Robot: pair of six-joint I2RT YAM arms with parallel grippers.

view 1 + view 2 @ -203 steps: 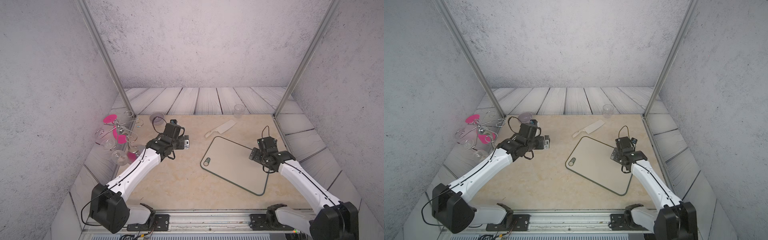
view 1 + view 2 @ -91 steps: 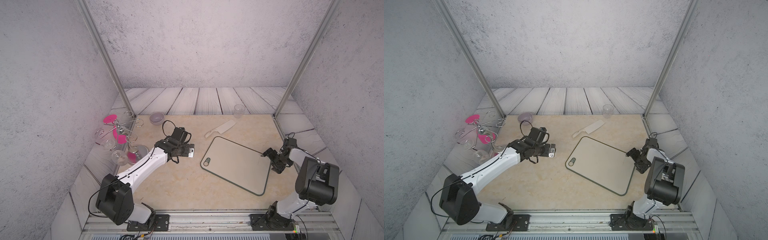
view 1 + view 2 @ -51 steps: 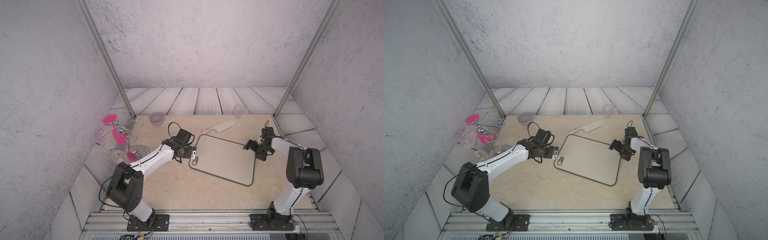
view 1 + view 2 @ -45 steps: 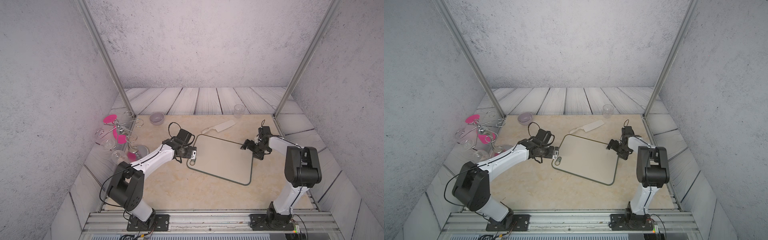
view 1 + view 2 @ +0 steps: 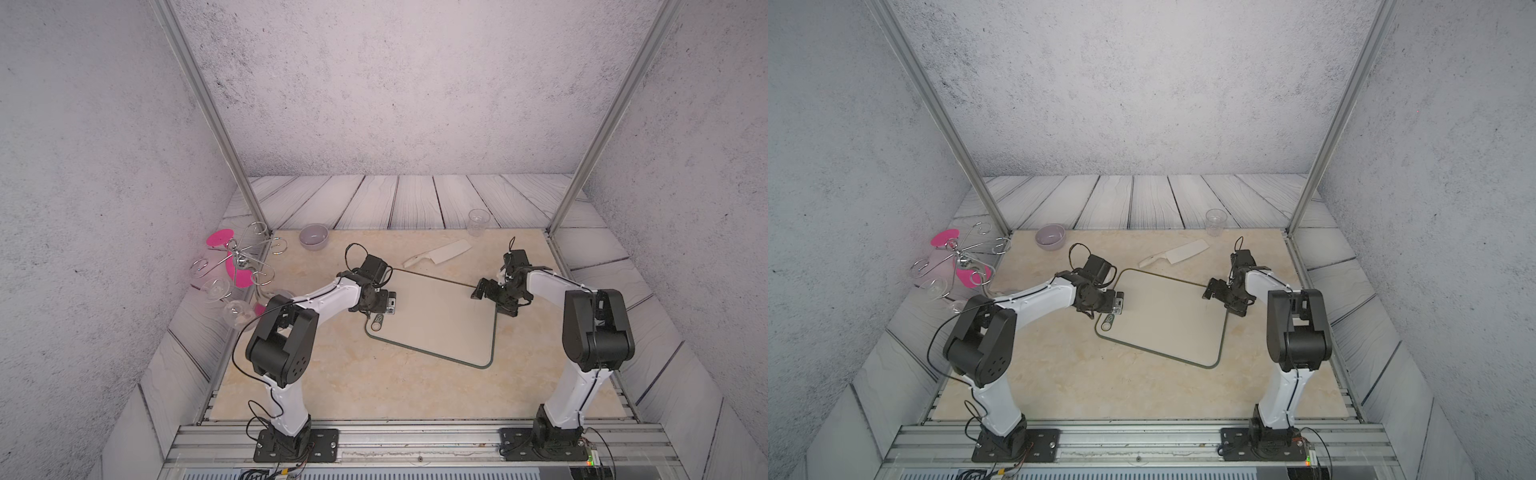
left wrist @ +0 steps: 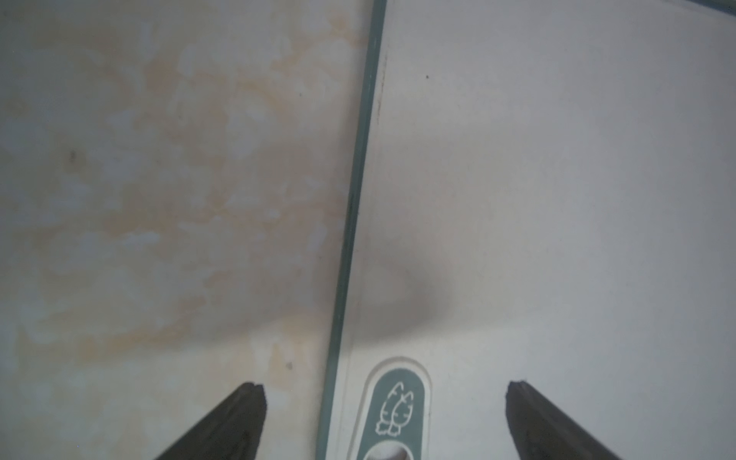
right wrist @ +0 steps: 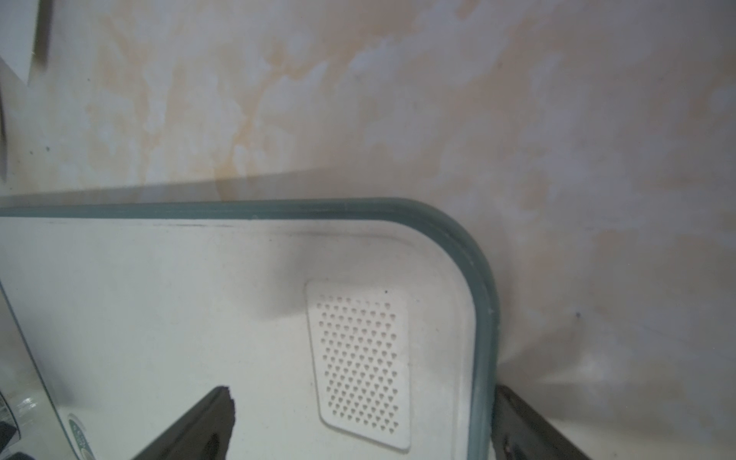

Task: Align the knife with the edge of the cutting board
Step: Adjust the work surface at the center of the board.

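The cutting board lies skewed, its far edge (image 5: 436, 278) slanting, so next my left gripper draws its logo end (image 5: 376, 321) nearer to square it before I align the knife.
The cream knife (image 5: 438, 253) (image 5: 1177, 252) lies flat on the table just beyond the cutting board's far edge, apart from it and slanted against that edge. The beige, green-rimmed cutting board (image 5: 440, 328) (image 5: 1167, 324) lies skewed mid-table. My left gripper (image 5: 380, 312) (image 6: 384, 390) is open and straddles the board's left rim (image 6: 350, 223) beside the oval logo (image 6: 396, 402). My right gripper (image 5: 496, 299) (image 7: 363, 394) is open at the far right corner. One of its fingers (image 7: 211, 418) is over the board, the other just outside the rim (image 7: 484, 326).
A grey bowl (image 5: 313, 237) and a clear cup (image 5: 477, 222) stand along the table's back edge. A wire glass rack (image 5: 239, 266) with pink pieces and hanging glasses sits at the left. Metal posts rise at both back corners.
The board has slid left and turned, so its far edge lies nearer the knife. My left gripper came to its left rim and my right to its far right corner. The knife's handle end was nudged left and back.
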